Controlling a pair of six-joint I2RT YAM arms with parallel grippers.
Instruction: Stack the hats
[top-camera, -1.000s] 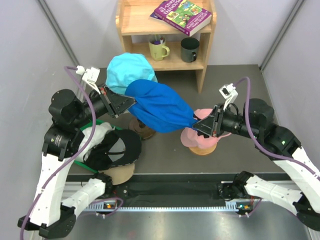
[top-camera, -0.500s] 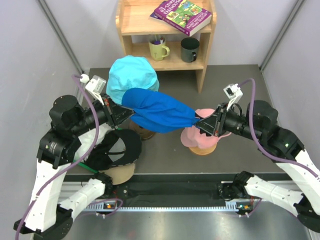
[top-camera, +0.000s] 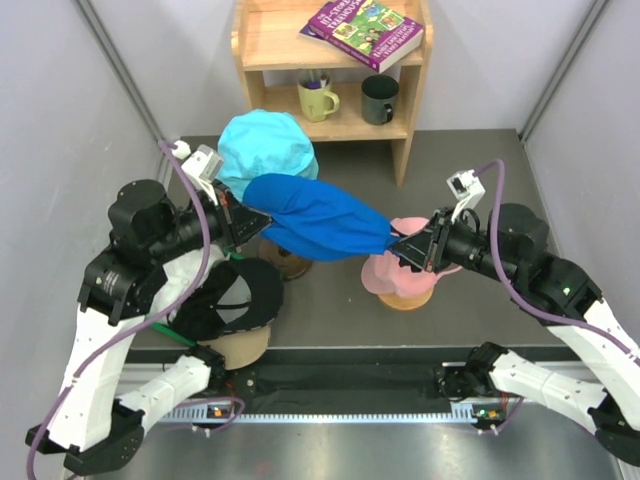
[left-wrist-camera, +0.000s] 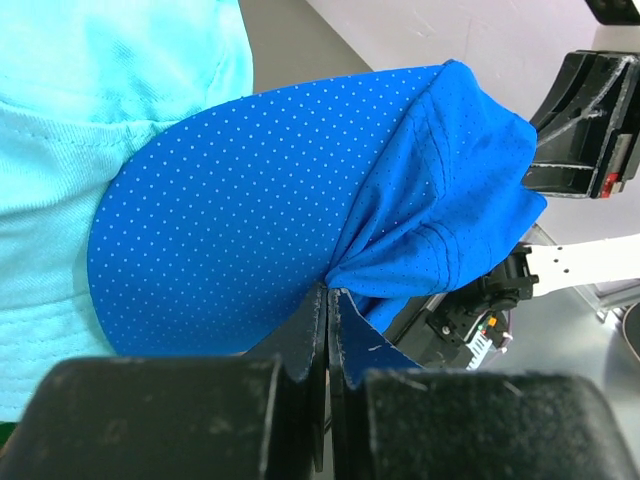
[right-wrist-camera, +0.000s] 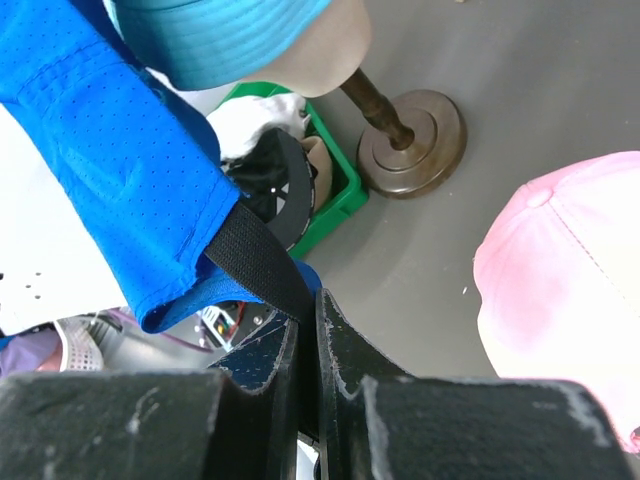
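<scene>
The blue cap's strap end is over the pink cap and the blue cap's visor trails behind, so my left gripper should keep going toward the pink cap and let go there.
A royal blue cap hangs stretched in the air between my two grippers. My left gripper is shut on its edge beside the brim. My right gripper is shut on the black back strap. The blue cap's brim end overlaps the front of the cyan bucket hat, which sits on a head on a wooden stand. Beneath the right gripper, a pink cap rests on a second stand. At the front left sits a black cap.
A wooden shelf at the back holds a yellow-green mug, a dark mug and a book. A green bin with white fabric stands by the left arm. Grey walls close both sides.
The left arm has moved down a little, lowering the brim end of the blue cap. The cap now hangs flatter. The right gripper has barely moved.
</scene>
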